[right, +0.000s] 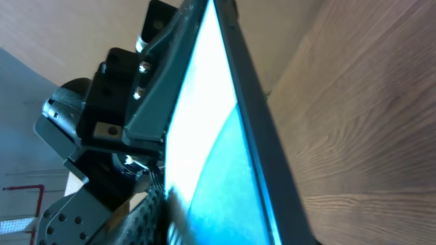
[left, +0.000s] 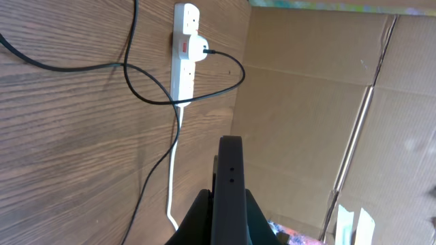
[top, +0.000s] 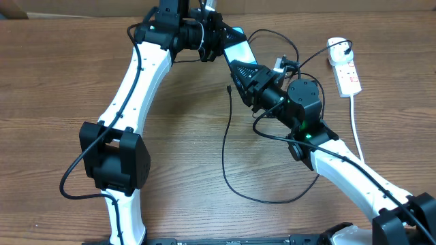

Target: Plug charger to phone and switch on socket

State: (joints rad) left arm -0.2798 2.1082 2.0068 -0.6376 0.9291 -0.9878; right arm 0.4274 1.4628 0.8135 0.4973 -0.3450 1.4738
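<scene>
The robot's right gripper is on the phone's near end, so its left gripper should pull the phone clear before the right gripper takes the charger's free tip.
The phone, teal screen up, is held above the far table. My left gripper is shut on its far end. In the left wrist view the phone shows edge-on between the fingers. My right gripper is at the phone's near end. In the right wrist view the screen shows as a slanted band across the middle, with a textured finger pad against it. The charger loops over the table, its tip lying free. The white socket lies at the far right, also seen in the left wrist view.
A white plug with the black cable sits in the socket's far end. The thick white cord runs toward the near right beside my right arm. A cardboard wall stands past the table's far edge.
</scene>
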